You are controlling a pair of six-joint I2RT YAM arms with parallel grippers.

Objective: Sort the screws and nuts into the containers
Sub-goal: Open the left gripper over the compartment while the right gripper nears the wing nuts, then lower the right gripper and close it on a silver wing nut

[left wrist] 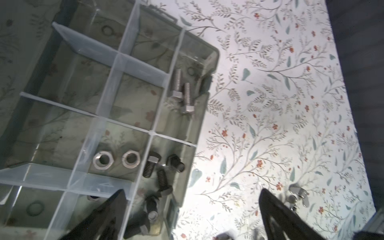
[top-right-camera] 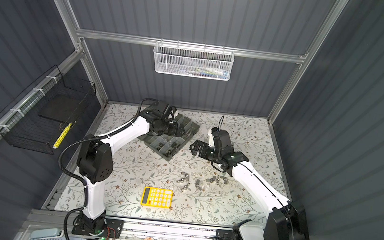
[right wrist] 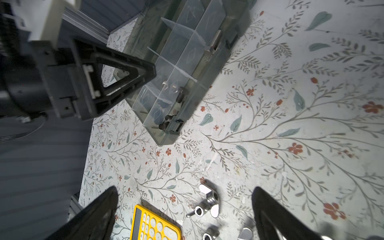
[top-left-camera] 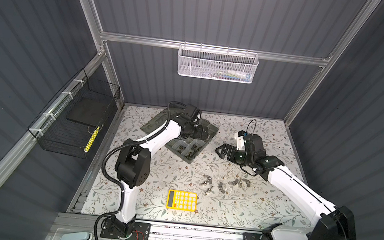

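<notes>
The wing nut (top-left-camera: 247,183) farthest from the box (top-left-camera: 210,130) is closer to my right gripper than to my left gripper, so next I pick it up with my right gripper and carry it over the box.
The organiser box (top-left-camera: 212,129) (top-right-camera: 191,125) lies open at the back of the table, its containers split by pale dividers. In the left wrist view they hold two silver screws (left wrist: 182,91), two silver hex nuts (left wrist: 104,160) and several black screws (left wrist: 158,172). My left gripper (top-left-camera: 204,133) (left wrist: 193,207) hangs open over the box's near-right edge, holding nothing. Silver wing nuts (top-left-camera: 222,183) (right wrist: 207,201) lie loose on the floral mat. My right gripper (top-left-camera: 219,151) (right wrist: 185,207) hovers open and empty to the right of the box, above the mat.
A yellow calculator (top-left-camera: 181,200) (right wrist: 153,224) lies at the front middle, close to the wing nuts. A white mesh basket (top-left-camera: 217,65) hangs on the back rail and a black wire basket (top-left-camera: 73,121) on the left wall. The box's flat lid (top-left-camera: 158,121) rests behind the left arm.
</notes>
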